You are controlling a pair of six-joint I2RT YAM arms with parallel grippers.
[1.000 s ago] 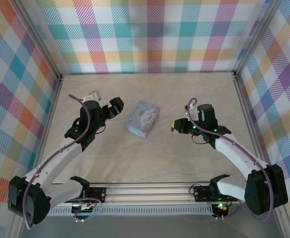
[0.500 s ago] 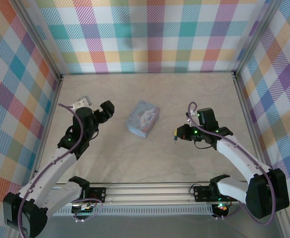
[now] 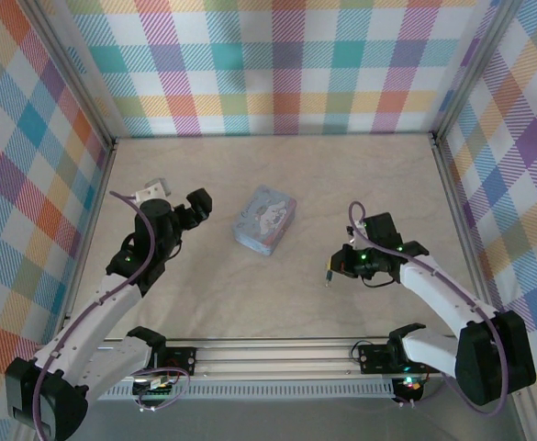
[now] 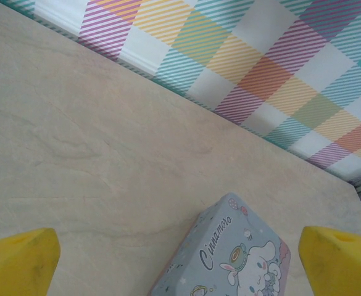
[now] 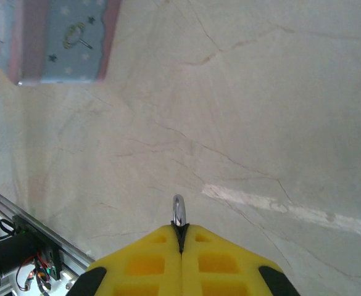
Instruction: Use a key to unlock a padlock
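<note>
I should now lower the padlock (image 3: 329,276) in my right gripper until it sits on open tabletop (image 3: 321,287), then let it go, because it is above that spot and clear of the box.
My right gripper (image 3: 334,266) hangs low over the table, right of centre. In the right wrist view its yellow pads (image 5: 144,259) are pressed together at the right gripper's tip (image 5: 180,231). A thin silver shackle loop of the padlock (image 5: 178,211) sticks out past them. The padlock's blue body is hidden between the pads. From above, the padlock (image 3: 327,274) is a tiny stub at the fingertips. The key is hidden or out of view. My left gripper (image 3: 195,204) is open wide, left of the box, with nothing between its yellow fingertips (image 4: 20,262).
A pale blue cartoon-printed box (image 3: 265,220) lies flat mid-table, between the two arms; the same box (image 4: 232,259) sits just ahead of the left fingers. Plaid walls (image 3: 277,64) enclose the table on three sides. An aluminium rail (image 3: 277,354) runs along the near edge.
My right gripper has drawn back toward the near edge and lower, still shut on the padlock. The left arm pulled back to the left a second ago and has since stayed put.
</note>
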